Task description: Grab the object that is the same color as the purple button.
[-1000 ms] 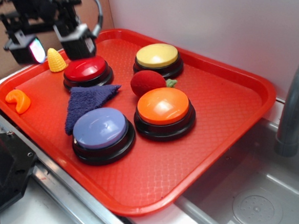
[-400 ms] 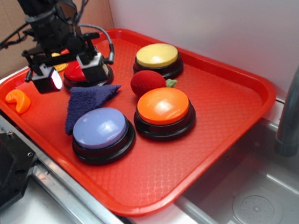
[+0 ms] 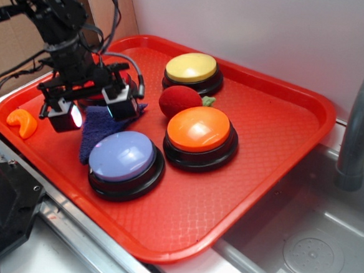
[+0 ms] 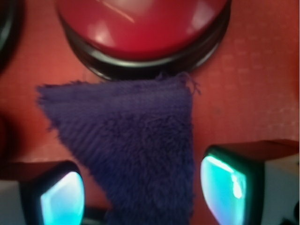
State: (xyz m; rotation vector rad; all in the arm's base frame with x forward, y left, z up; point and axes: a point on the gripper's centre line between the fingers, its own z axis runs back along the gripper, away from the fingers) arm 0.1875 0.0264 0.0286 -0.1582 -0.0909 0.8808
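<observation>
The cloth (image 3: 99,129) has a thick hem (image 4: 119,100) along its wide end, so it will gather in the middle and its ends will stay spread when the robot lifts it.
The object, a dark purple fuzzy cloth (image 3: 95,132) (image 4: 136,140), lies flat on the red tray (image 3: 277,118) between the red button (image 4: 140,28) and the purple button (image 3: 122,156). My gripper (image 3: 91,110) (image 4: 143,194) hangs just above the cloth, open, one finger on each side of its narrow end. In the wrist view the two glowing fingertips (image 4: 225,180) flank the cloth with a gap on both sides. My arm hides most of the red button in the exterior view.
Yellow button (image 3: 191,67), orange button (image 3: 199,129) and a red plush ball (image 3: 179,101) sit to the right on the tray. An orange curved toy (image 3: 22,122) lies at the tray's left edge. A grey sink (image 3: 312,245) and faucet (image 3: 361,124) are at the right.
My gripper has moved forward and down from the tray's far left corner, over the red button, to straddle the cloth. The cloth has not moved.
</observation>
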